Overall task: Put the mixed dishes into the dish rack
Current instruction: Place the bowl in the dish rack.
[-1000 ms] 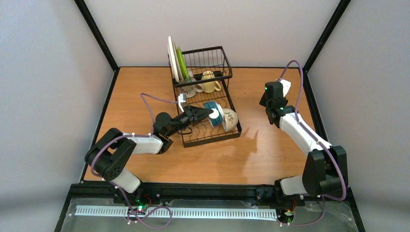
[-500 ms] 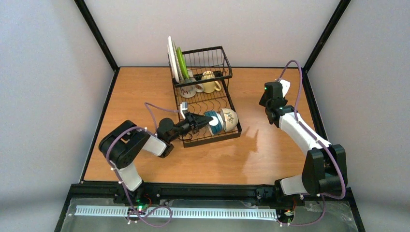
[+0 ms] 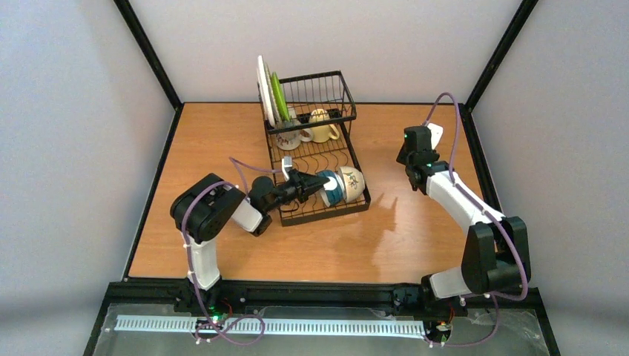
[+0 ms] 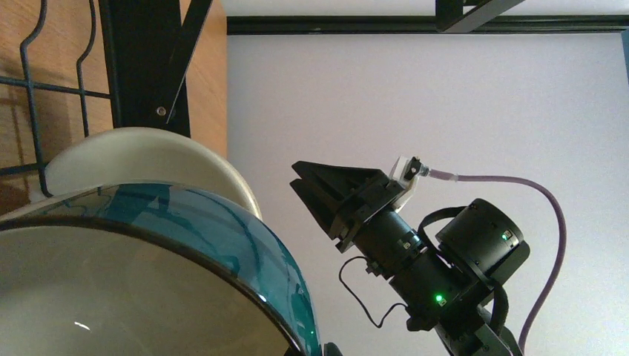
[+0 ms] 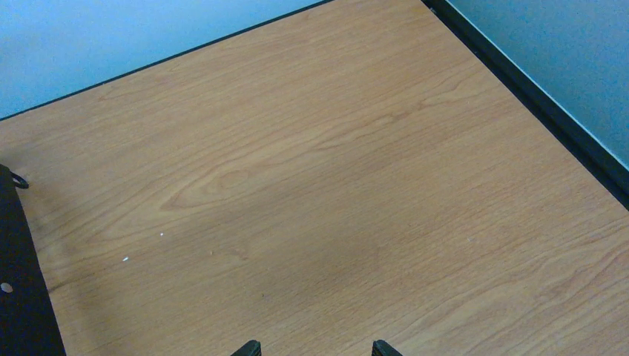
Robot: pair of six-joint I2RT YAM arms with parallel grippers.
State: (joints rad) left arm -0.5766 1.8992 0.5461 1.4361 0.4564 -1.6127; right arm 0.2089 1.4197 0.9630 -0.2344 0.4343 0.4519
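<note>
The teal bowl (image 3: 332,188) is on edge, lined up with the cream bowl, so my left gripper should now pull it back until it sits on free tray wires (image 3: 307,205).
The black wire dish rack (image 3: 326,215) stands mid-table. On its flat tray a teal bowl (image 3: 331,188) stands on edge against a cream bowl (image 3: 354,182). My left gripper (image 3: 317,185) is shut on the teal bowl's rim. In the left wrist view the teal bowl (image 4: 185,222) fills the lower left, the cream bowl (image 4: 141,156) sits behind it, and only a fingertip (image 4: 331,349) of my left gripper shows. A white plate (image 3: 262,89) and a lime-green plate (image 3: 278,96) stand upright in the upper basket, with two mugs (image 3: 320,126) beneath it on the lower tray. My right gripper (image 5: 314,348) hangs open over bare wood.
The right arm (image 3: 452,196) reaches over the table's right side, and its gripper (image 4: 334,193) also shows in the left wrist view. Black frame posts (image 3: 148,52) rise at the back corners. A black edge strip (image 5: 534,96) borders the table on the right.
My left arm's elbow has swung in toward the rack, and the teal bowl has shifted slightly toward the tray's front, against the cream bowl. The right arm has barely moved.
</note>
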